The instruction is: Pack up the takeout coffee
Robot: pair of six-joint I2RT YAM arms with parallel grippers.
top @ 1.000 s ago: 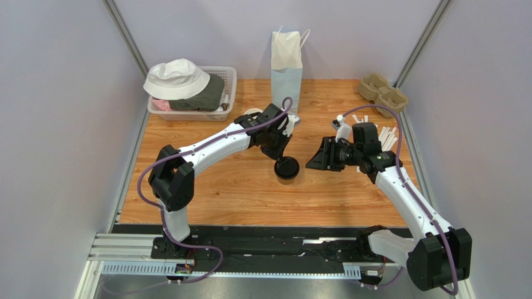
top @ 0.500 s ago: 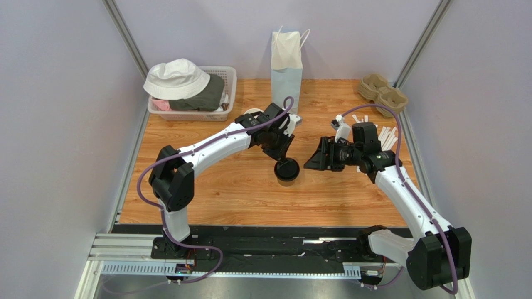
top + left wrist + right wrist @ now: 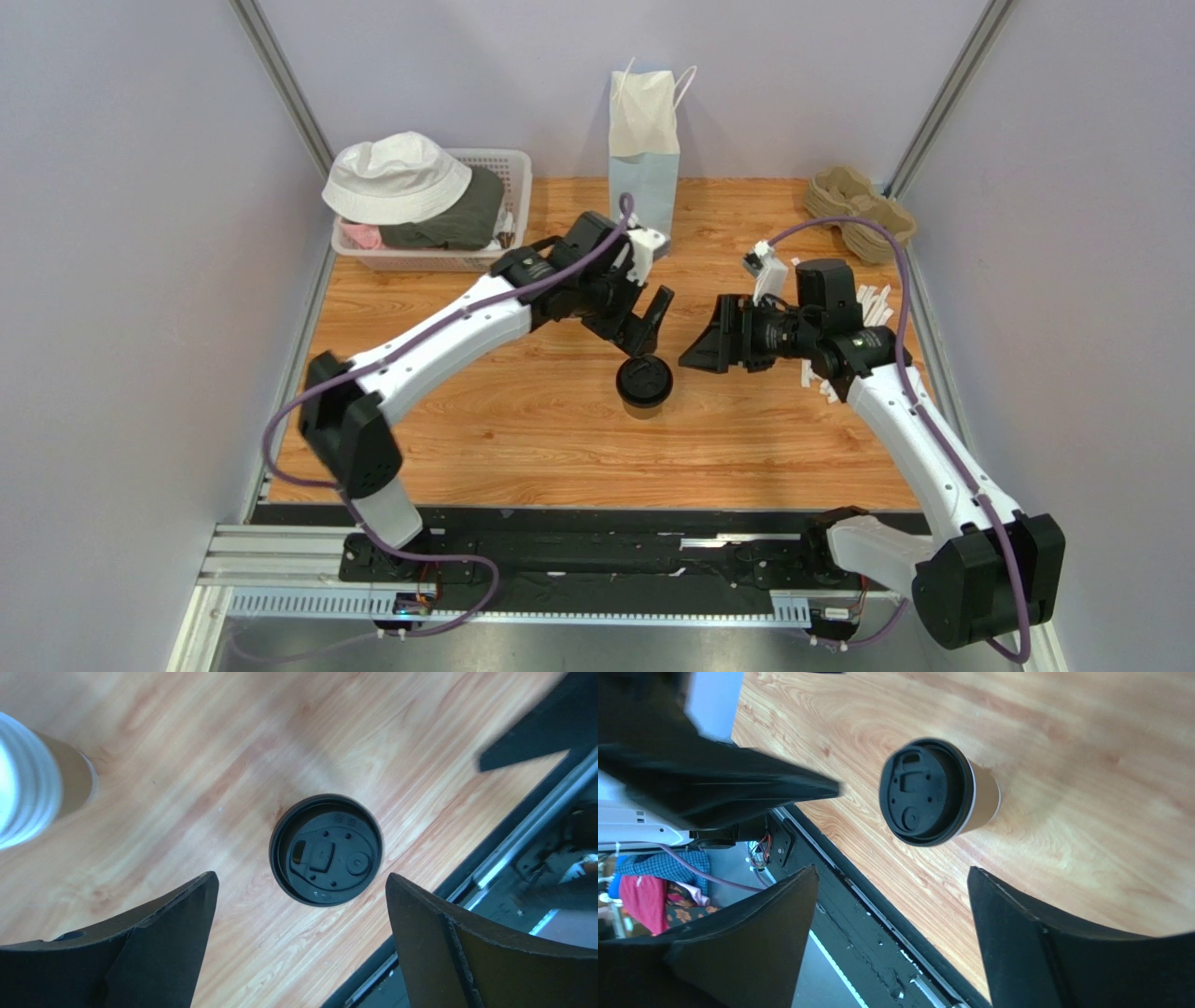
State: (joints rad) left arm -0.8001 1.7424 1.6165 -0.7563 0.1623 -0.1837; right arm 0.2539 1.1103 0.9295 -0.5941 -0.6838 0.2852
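The black lid sits shallow on the cup's white rim (image 3: 971, 801), so the robot should close its left gripper and its right gripper and push the lid's top (image 3: 919, 792) down.
The takeout coffee (image 3: 644, 384), a brown paper cup under a black lid, stands upright in the middle of the wooden table. My left gripper (image 3: 648, 317) hangs open just above and behind it, touching nothing. From the left wrist view the lid (image 3: 326, 850) lies below and between the spread fingers (image 3: 175, 931), with my left gripper (image 3: 300, 879) well above it. My right gripper (image 3: 701, 345) is open to the cup's right, higher than it and a short way off. In the right wrist view the cup (image 3: 938, 792) sits ahead of the open right gripper (image 3: 892, 872).
A white paper bag (image 3: 644, 140) stands at the back centre. A basket (image 3: 516, 175) with a white hat and clothes is at the back left. Cardboard cup carriers (image 3: 859, 207) are at the back right, white sticks (image 3: 873, 300) below them. A stack of paper cups (image 3: 28, 784) stands near the left arm.
The left gripper, shut over the lid a second ago, has opened wide and lifted back from the cup. The right gripper has opened wider and shifted slightly.
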